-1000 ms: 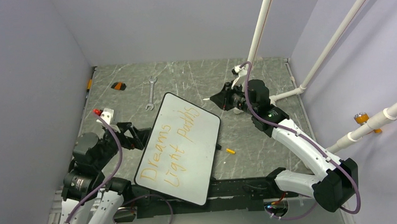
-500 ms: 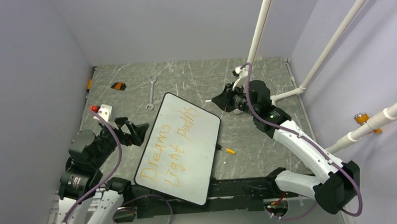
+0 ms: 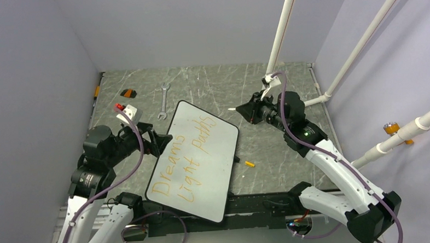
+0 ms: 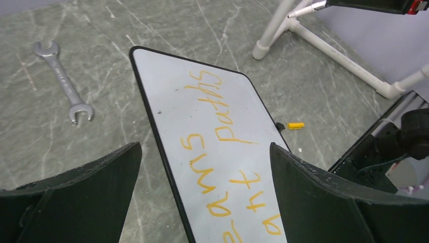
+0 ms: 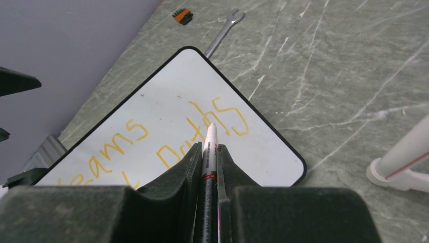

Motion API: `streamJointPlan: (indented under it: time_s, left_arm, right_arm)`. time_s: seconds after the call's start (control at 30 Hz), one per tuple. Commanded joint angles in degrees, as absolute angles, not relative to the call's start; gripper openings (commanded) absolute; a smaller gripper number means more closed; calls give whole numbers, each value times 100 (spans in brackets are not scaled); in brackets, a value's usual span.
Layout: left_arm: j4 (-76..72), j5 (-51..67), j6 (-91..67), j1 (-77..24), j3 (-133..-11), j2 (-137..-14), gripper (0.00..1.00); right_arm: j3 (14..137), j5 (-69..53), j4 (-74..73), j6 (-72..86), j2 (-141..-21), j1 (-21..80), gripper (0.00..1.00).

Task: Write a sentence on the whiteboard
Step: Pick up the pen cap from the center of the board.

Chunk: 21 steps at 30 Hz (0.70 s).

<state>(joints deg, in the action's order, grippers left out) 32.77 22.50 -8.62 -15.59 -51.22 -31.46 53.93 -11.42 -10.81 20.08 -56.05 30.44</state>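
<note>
The orange marker cap lies clear of the whiteboard's edge, so the robot's left gripper should stay open, keep going across the whiteboard and then close on the cap.
The whiteboard lies flat and slanted on the table between the arms. The sentence runs across it in two orange-yellow lines, "Dreams" and "Light paths". My right gripper hovers above the table just beyond the board's far right corner, shut on a white marker whose tip points toward the board without touching it. The right wrist view shows the marker clamped between the fingers, above the word "paths". My left gripper stands open over the board's left edge, holding nothing.
A metal wrench lies on the table behind the board. A small orange and black object sits at the far left. An orange marker cap rests right of the board. White pipes rise at the back right, and walls enclose the table.
My left arm has moved a little to the right, keeping the open gripper at the board's left edge. My right arm has pulled the marker a little to the right, away from the board.
</note>
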Motion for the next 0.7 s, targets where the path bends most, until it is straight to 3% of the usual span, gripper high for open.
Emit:
streamJointPlan:
  time_s: [0.0,0.2,0.67]
  left_arm:
    - [2743,2765,-857,-1678,-5115,-3278,99]
    - [2740,2092,-917,-2243,-5361,-3807,99]
    - [2175,806,333,-5078,-6191,-6143,99]
  right_arm:
    - [5472,-807,-1372,2006,-5275,3047,0]
    - [5379,-504,-1612,2091,-4968,3057,0]
    - [5838,989,-2514,2013,-4802,3043,0]
